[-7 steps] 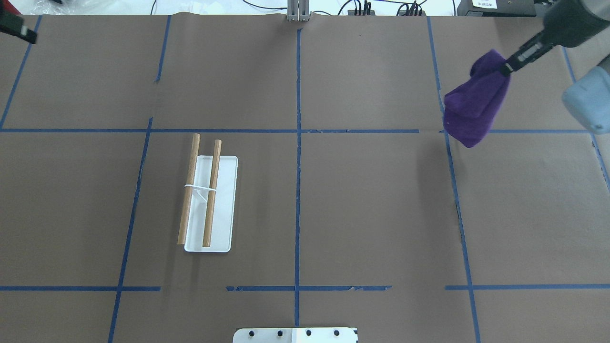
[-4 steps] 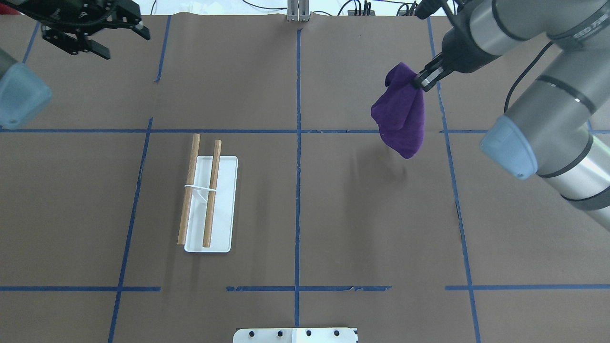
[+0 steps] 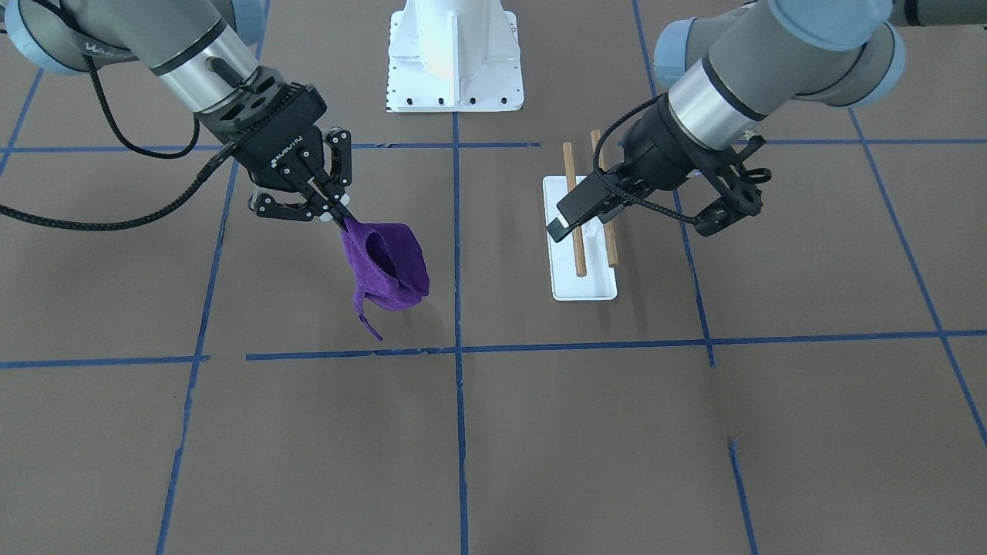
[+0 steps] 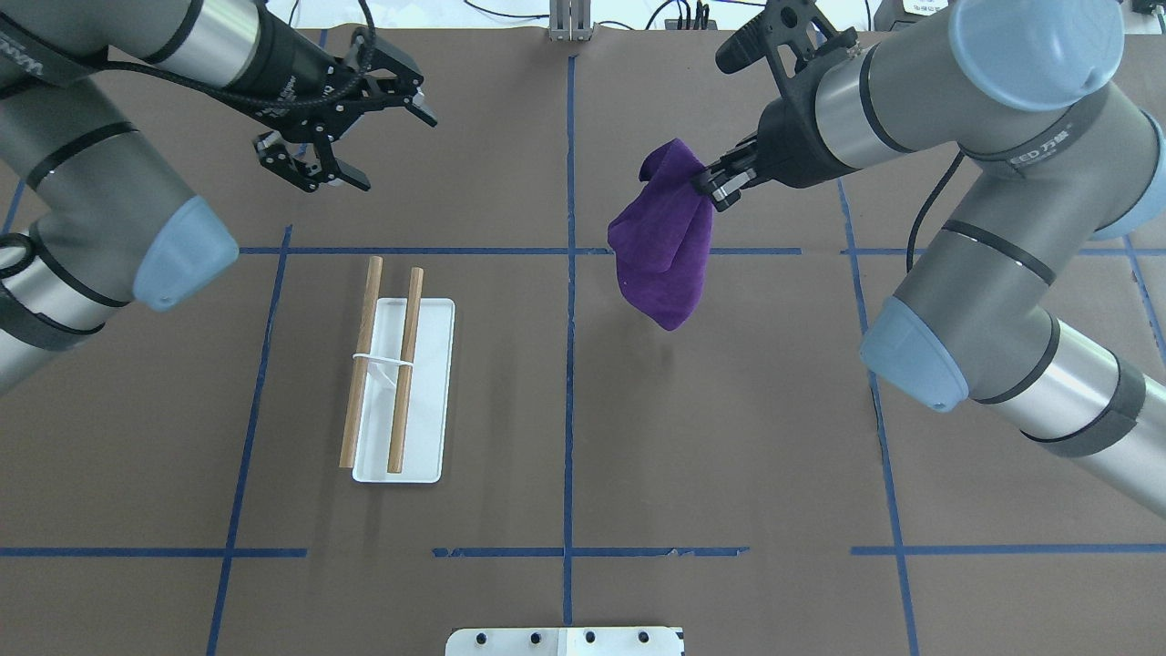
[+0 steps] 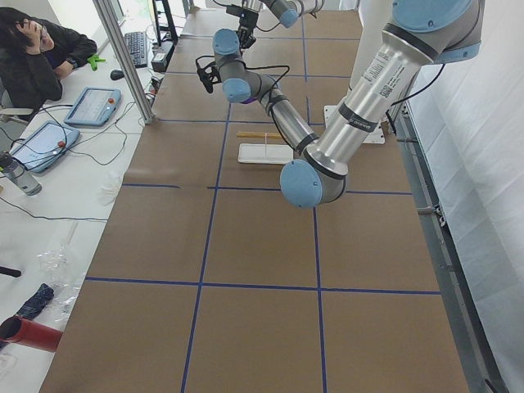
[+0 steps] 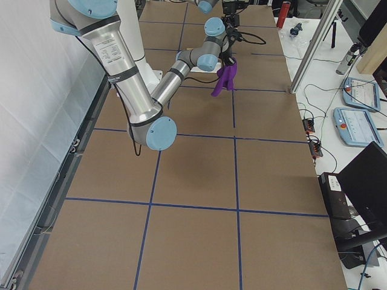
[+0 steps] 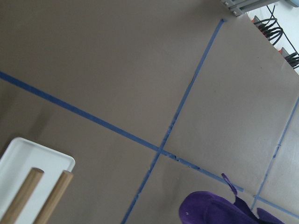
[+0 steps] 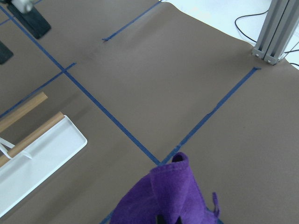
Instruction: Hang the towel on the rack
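Note:
The wooden dowels [image 3: 580,251] are close to each other, so when the robot lays the limp purple towel [image 3: 395,267] over them, it will drape across both and its edges will hang down.
My right gripper [image 4: 715,182] is shut on the top of a purple towel [image 4: 665,255], which hangs bunched in the air right of the centre tape line. In the front view the right gripper [image 3: 339,217] holds the towel [image 3: 389,266] clear of the table. The rack [image 4: 428,383] stands left of centre, with a white base and two wooden dowels [image 4: 405,364]. My left gripper [image 4: 393,150] is open and empty, raised beyond the rack's far end. In the front view the left gripper [image 3: 628,228] overlaps the rack [image 3: 582,287]. The wrist views show the towel [image 8: 163,196] and the rack's end [image 7: 28,158].
Brown paper with a blue tape grid [image 4: 569,364] covers the table. The white robot pedestal [image 3: 455,54] is at the near edge. An aluminium post [image 4: 569,23] and cables are at the far edge. An operator [image 5: 33,49] sits beside the table.
My right gripper has carried the towel leftward from the far right toward the centre. My left gripper has come in from the far left corner, rightward to a spot beyond the rack.

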Controlling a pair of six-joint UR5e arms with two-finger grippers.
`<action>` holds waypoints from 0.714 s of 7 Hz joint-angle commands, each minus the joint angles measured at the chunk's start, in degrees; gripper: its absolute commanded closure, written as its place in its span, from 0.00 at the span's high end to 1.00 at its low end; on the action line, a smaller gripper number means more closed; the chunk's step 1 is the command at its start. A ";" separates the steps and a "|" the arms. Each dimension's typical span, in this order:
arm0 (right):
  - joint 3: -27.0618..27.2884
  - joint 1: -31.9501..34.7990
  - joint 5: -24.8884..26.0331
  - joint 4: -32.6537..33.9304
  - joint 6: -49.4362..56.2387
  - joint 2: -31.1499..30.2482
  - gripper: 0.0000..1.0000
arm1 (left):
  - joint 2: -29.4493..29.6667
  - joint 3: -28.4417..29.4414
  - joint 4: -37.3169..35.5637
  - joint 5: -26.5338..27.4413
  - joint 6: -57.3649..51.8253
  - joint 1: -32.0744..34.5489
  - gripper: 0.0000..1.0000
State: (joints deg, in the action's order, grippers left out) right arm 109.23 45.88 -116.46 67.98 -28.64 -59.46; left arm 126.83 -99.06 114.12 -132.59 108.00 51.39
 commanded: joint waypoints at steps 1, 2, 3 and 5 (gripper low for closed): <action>0.37 -1.93 0.88 -0.75 -2.83 2.05 0.00 | 2.44 1.31 0.31 5.37 8.08 -4.60 1.00; 0.72 -3.16 1.58 -0.75 -2.74 2.24 0.00 | 3.85 3.24 1.01 6.80 9.67 -6.11 1.00; 0.90 -4.82 2.71 -0.66 -1.43 2.42 0.00 | 3.86 3.78 2.84 6.82 10.91 -6.82 1.00; 0.81 -6.42 2.81 -1.27 4.43 3.03 0.00 | 4.12 4.57 3.47 6.90 11.27 -7.79 1.00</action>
State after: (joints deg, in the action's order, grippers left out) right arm 110.02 40.39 -113.78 66.90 -27.62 -56.70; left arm 130.70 -95.16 117.14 -125.84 118.97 44.29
